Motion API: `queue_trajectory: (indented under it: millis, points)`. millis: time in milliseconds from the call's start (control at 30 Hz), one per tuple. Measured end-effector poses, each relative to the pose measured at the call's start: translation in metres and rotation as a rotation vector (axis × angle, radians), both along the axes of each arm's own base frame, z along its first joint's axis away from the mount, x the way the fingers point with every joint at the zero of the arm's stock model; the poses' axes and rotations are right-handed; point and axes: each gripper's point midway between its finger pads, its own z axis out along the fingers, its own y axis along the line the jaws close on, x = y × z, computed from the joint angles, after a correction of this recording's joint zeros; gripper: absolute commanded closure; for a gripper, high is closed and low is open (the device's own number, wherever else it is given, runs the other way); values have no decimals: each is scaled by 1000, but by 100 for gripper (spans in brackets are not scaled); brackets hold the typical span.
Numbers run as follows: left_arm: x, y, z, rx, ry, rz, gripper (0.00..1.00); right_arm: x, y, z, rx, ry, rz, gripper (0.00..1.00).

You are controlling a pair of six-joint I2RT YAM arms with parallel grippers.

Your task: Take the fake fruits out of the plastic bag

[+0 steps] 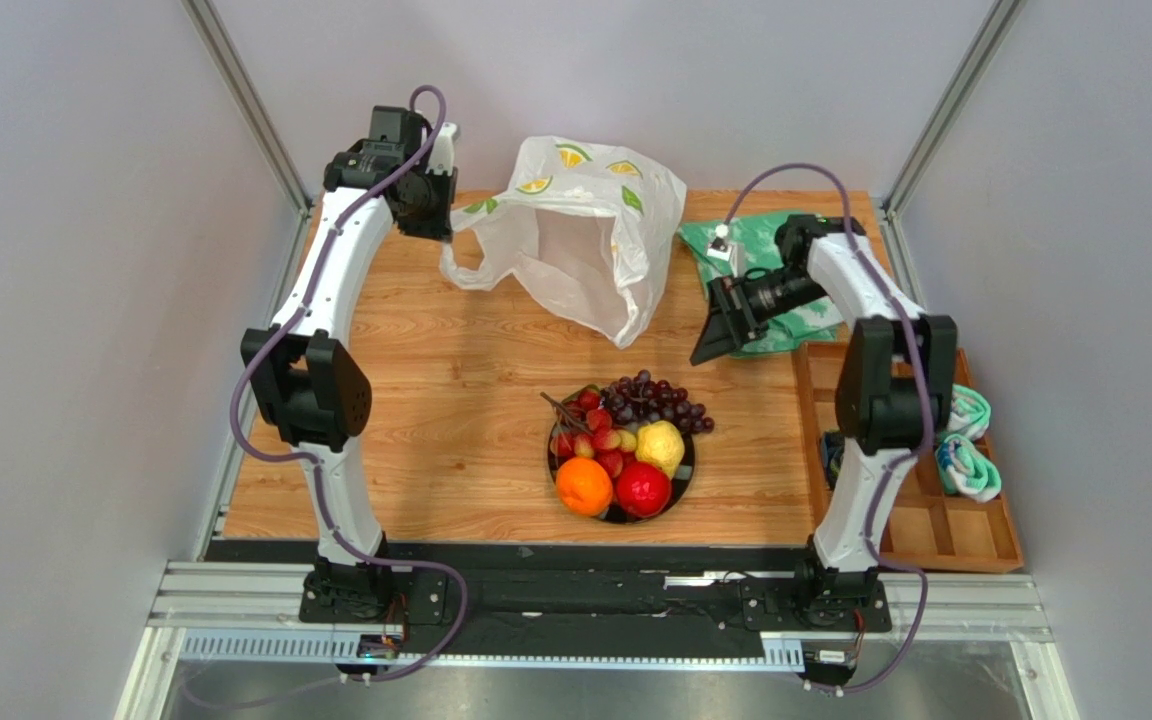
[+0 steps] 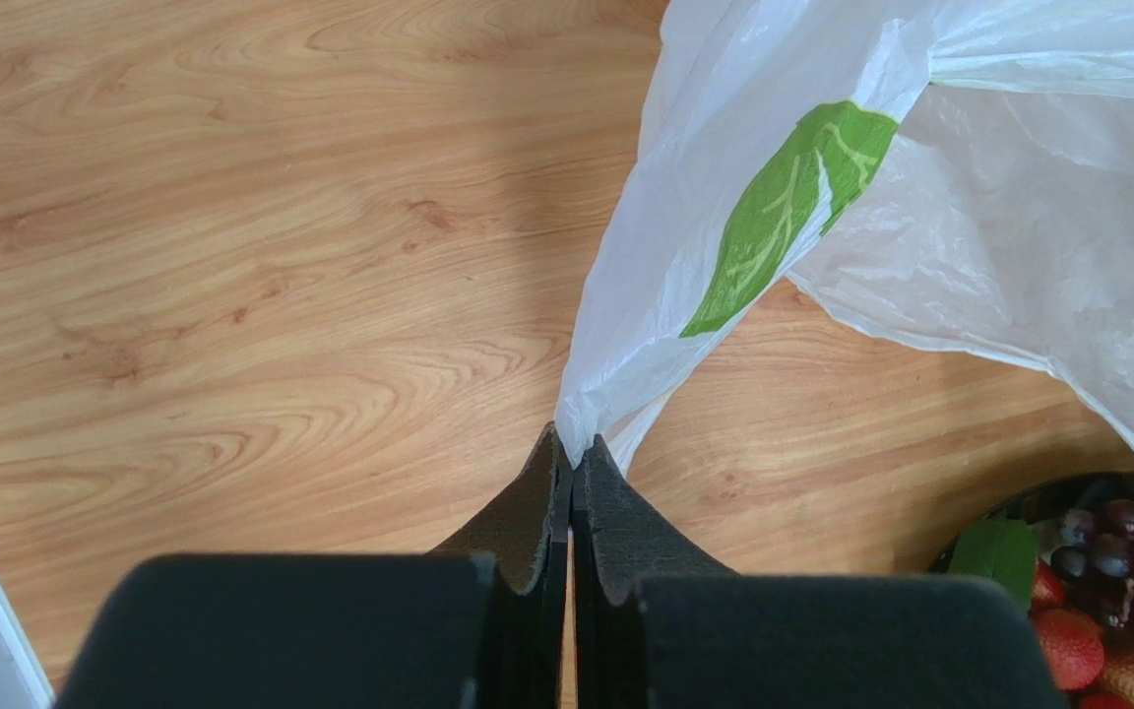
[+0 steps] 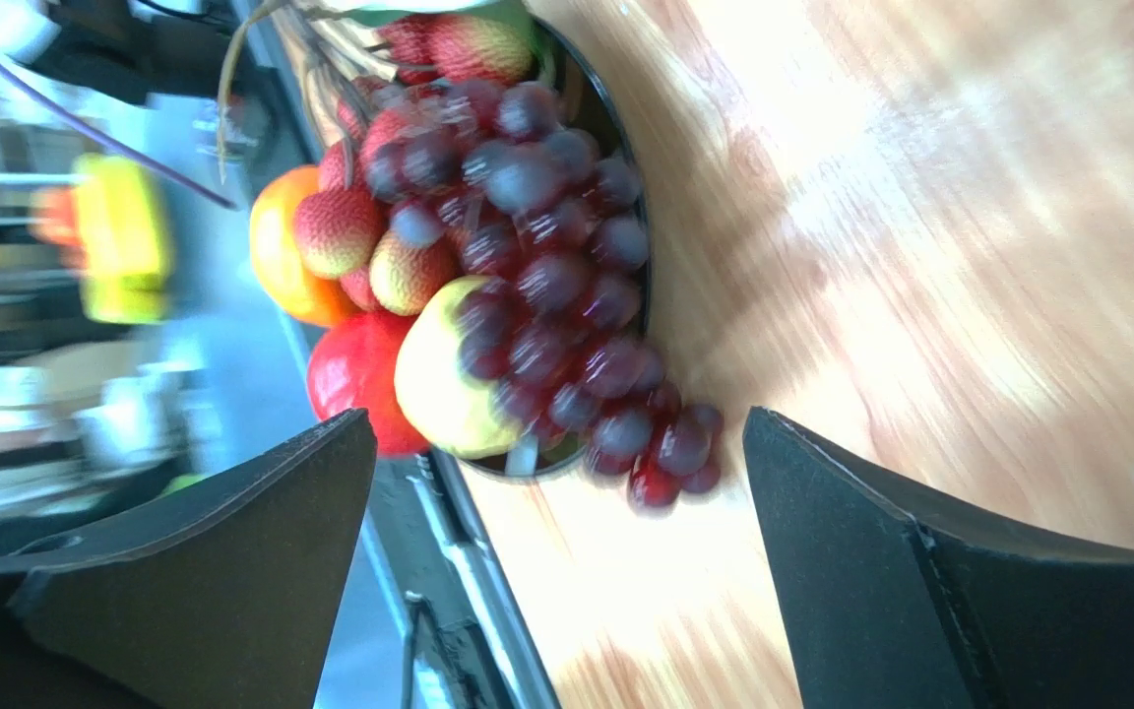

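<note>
The end of the purple grapes [image 1: 701, 420] hangs past the plate's rim, so next my right gripper pinches it and moves the grapes toward the middle of the plate [image 1: 624, 446].
The white plastic bag [image 1: 590, 240] hangs at the back of the table, held up by its left handle. My left gripper [image 1: 447, 218] is shut on that handle; in the left wrist view the bag [image 2: 765, 237] runs into the closed gripper [image 2: 573, 451]. The fruits lie on a dark-rimmed plate [image 1: 683, 477] near the front: orange [image 1: 584, 486], red apple [image 1: 642, 489], yellow lemon [image 1: 660, 446], purple grapes [image 1: 657, 402], berry cluster [image 1: 591, 428]. My right gripper [image 1: 717, 338] is open and empty, right of the bag. In its wrist view the grapes [image 3: 558, 281] and plate show between its fingers [image 3: 558, 443].
A green-and-white patterned cloth [image 1: 748, 248] lies at the back right behind my right arm. A wooden compartment tray [image 1: 935, 518] with a rolled cloth [image 1: 970, 450] stands along the right edge.
</note>
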Motion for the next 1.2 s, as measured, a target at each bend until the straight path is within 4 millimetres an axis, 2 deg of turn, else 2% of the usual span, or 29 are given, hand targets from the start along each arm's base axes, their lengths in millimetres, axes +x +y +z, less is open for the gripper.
queue_trajectory:
  millis: [67, 167, 233, 267, 367, 467, 533, 567, 633, 800, 1000, 1100, 1200]
  points:
    - [-1, -1, 0, -4, 4, -4, 100, -5, -7, 29, -32, -130, 1, 0]
    - [-2, -3, -1, -12, 8, -11, 100, -26, -18, 69, -80, -411, -1, 1]
    - [-3, -4, -1, -17, 11, -16, 100, -42, -23, 80, -109, -565, 3, 7]
    - [-3, -4, -1, -17, 12, -16, 100, -49, -25, 80, -129, -635, 29, 18]
    - [-4, -3, -1, -14, 16, -19, 100, -57, -26, 56, -215, -714, 142, 27]
    - [-4, -3, -2, -10, 17, -22, 100, -59, -33, 1, -295, -703, 238, 27]
    - [-5, -3, -2, -8, 18, -25, 100, -70, -42, -25, -332, -685, 284, 27]
    - [-5, -3, -3, -8, 21, -25, 100, -72, -44, -32, -342, -686, 298, 28]
    - [-6, -2, -5, -5, 26, -23, 100, -69, -46, -37, -357, -719, 326, 28]
    - [-8, 1, -11, 12, 41, -18, 100, -49, -37, -44, -349, -773, 380, 29]
    - [-13, 4, -20, 36, 62, -26, 100, -56, -18, -72, -329, -733, 507, 37]
    - [-14, 6, -21, 43, 65, -26, 100, -58, -12, -83, -326, -705, 545, 49]
    - [-15, 7, -21, 47, 66, -24, 100, -52, -12, -87, -337, -699, 546, 67]
